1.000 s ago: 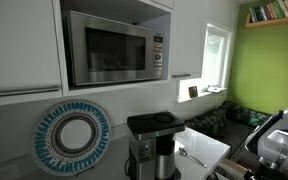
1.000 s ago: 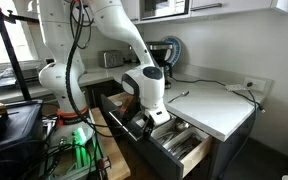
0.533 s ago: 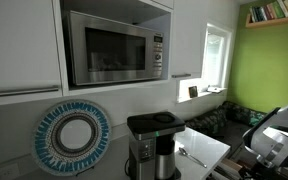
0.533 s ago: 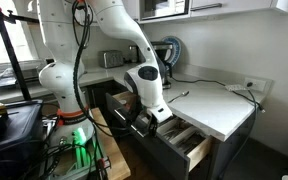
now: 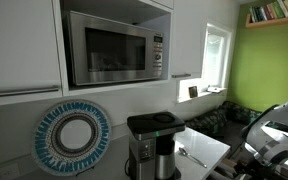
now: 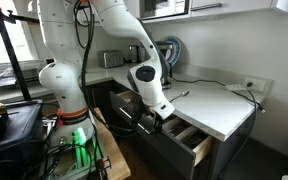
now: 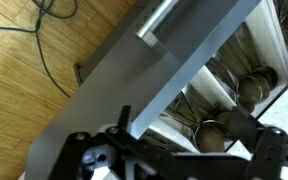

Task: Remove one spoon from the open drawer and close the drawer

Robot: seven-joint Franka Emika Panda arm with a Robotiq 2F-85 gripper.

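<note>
My open gripper is straddling the open drawer's front and a spoon (image 5: 191, 157) lies on the counter, so I should push the grey front (image 6: 174, 150) in under the counter to shut the drawer.
In the wrist view the open drawer's grey front (image 7: 134, 75) with its bar handle (image 7: 169, 15) runs diagonally. Behind it, compartments hold metal cutlery. Several spoon bowls show there. My gripper (image 7: 179, 140) straddles the drawer's front, open, with its dark fingers (image 7: 124, 122) spread wide and nothing held. In an exterior view the gripper (image 6: 162, 112) hangs right above the open drawer (image 6: 192, 142), beside the white counter (image 6: 219, 108). In an exterior view the gripper (image 5: 243, 178) shows at the right edge.
A black coffee maker (image 5: 151, 143) stands on the counter under a microwave (image 5: 114, 47), beside a blue-and-white plate (image 5: 74, 135). A cable (image 6: 239, 92) lies on the counter. Wooden floor (image 7: 34, 90) lies beside the drawer, and equipment (image 6: 9, 125) crowds the robot base.
The arm has moved a little toward the counter, pushing the open drawer partly shut. The jaws stayed open and nothing was picked up.
</note>
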